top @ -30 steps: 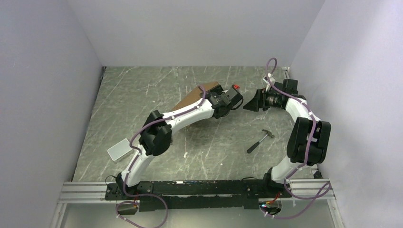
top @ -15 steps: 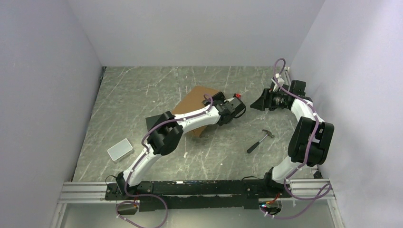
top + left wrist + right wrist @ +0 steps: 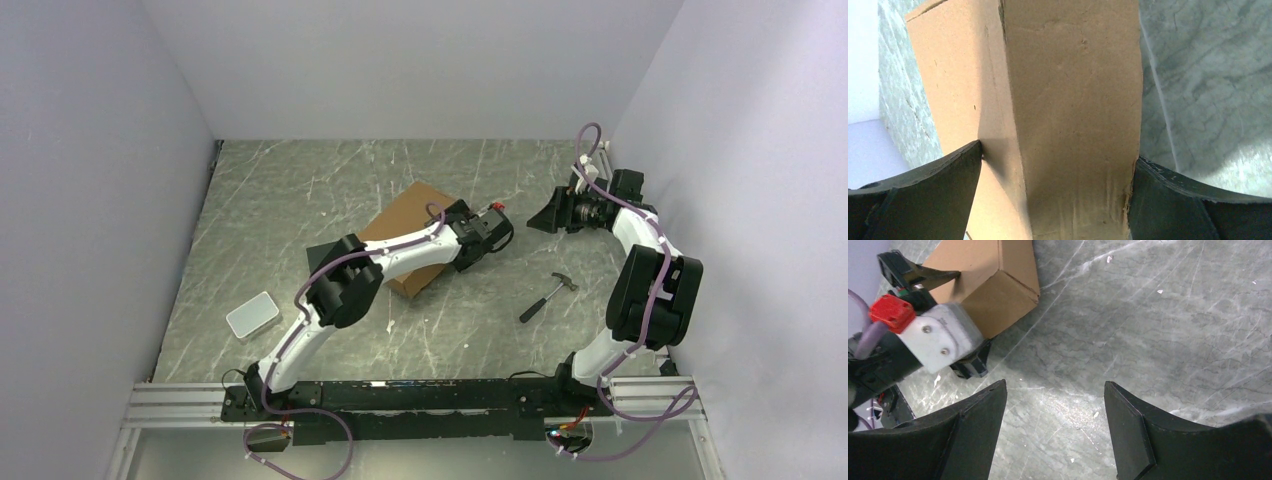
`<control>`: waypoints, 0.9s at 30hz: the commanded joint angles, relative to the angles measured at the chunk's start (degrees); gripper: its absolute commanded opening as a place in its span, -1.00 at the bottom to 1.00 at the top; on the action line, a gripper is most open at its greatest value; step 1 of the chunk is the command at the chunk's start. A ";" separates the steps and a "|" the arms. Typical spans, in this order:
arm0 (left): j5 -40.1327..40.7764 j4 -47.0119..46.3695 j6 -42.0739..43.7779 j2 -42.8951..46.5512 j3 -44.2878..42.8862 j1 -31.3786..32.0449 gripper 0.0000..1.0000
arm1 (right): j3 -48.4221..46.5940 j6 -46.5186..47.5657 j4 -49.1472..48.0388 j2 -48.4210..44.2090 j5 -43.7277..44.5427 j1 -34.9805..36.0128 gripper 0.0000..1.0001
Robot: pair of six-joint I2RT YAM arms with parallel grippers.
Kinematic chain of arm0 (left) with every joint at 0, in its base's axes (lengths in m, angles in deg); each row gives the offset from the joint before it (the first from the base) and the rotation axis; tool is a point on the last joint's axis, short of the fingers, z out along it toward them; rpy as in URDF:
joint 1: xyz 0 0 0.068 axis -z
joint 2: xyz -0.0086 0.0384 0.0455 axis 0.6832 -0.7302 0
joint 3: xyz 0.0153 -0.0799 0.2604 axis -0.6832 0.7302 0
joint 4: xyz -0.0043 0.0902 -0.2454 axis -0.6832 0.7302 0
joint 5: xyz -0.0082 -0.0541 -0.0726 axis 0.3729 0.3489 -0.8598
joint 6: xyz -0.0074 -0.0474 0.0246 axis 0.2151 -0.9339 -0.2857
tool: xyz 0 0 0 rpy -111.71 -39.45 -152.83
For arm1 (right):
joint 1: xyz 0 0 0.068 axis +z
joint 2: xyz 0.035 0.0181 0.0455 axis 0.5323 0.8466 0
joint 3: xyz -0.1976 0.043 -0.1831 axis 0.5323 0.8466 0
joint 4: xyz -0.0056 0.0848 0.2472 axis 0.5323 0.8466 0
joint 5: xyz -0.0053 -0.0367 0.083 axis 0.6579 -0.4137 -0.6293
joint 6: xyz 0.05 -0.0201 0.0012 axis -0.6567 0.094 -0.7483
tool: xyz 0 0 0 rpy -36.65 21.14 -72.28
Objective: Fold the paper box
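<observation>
My left gripper reaches across the paper box's side point(image 3: 998, 307), but the box's corner lies beyond its fingers. My right gripper should close and press on that corner point(image 3: 1034, 294).
The paper box point(image 3: 408, 207) is a closed brown cardboard mailer lying flat on the table's middle, partly under my left arm. In the left wrist view its narrow side wall point(image 3: 1073, 100) fills the space between the fingers. My left gripper point(image 3: 1055, 160) is open and straddles the box's right end; the right finger touches the cardboard edge, and the left finger stands a little off it. From above, the left gripper point(image 3: 463, 238) sits at the box's right corner. My right gripper point(image 3: 540, 215) is open and empty, apart from the box point(image 3: 998, 285), over bare table point(image 3: 1055, 390).
A small hammer point(image 3: 547, 297) lies on the table to the right of the box. A white rectangular box point(image 3: 252, 315) sits at the near left. A black block point(image 3: 322, 251) peeks out beside the left elbow. Walls close in on three sides.
The box has come down from a tilted, raised pose to lie flat. My left jaws have spread wider around it. The right gripper has drawn back a little to the right.
</observation>
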 commanded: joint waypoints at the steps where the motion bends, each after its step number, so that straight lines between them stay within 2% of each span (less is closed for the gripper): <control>1: -16.11 -0.23 -4.52 3.91 3.03 0.04 0.99 | -0.17 -0.03 -1.29 -0.12 -0.50 -0.56 0.50; 6: -6.14 0.60 -4.78 -0.15 2.20 -0.15 0.99 | -0.17 -0.12 -1.19 -0.35 -0.92 -0.59 0.50; 11: 2.78 -5.37 -1.26 -2.28 4.41 -0.24 0.97 | -0.25 0.13 -0.62 0.06 -2.26 -0.52 0.50; 12: 4.88 -8.25 0.49 -2.06 5.74 -0.24 0.93 | -0.26 0.14 -0.59 0.17 -2.46 -0.48 0.50; 15: 9.90 -17.42 6.22 -1.13 10.59 -0.26 0.56 | -0.02 0.14 -0.67 0.40 -3.08 0.34 0.50; 19: 11.42 -21.84 10.26 -1.17 12.14 -0.76 0.50 | 0.98 -2.30 -2.49 2.49 -5.97 2.63 0.49; 22: 8.87 -23.42 10.26 0.34 14.32 -1.38 0.49 | 2.64 -8.28 -7.79 5.69 -8.52 4.72 0.33; 27: 5.72 -25.03 9.33 2.76 17.38 -2.14 0.49 | 3.18 -18.60 -16.56 10.58 -5.34 9.94 -0.30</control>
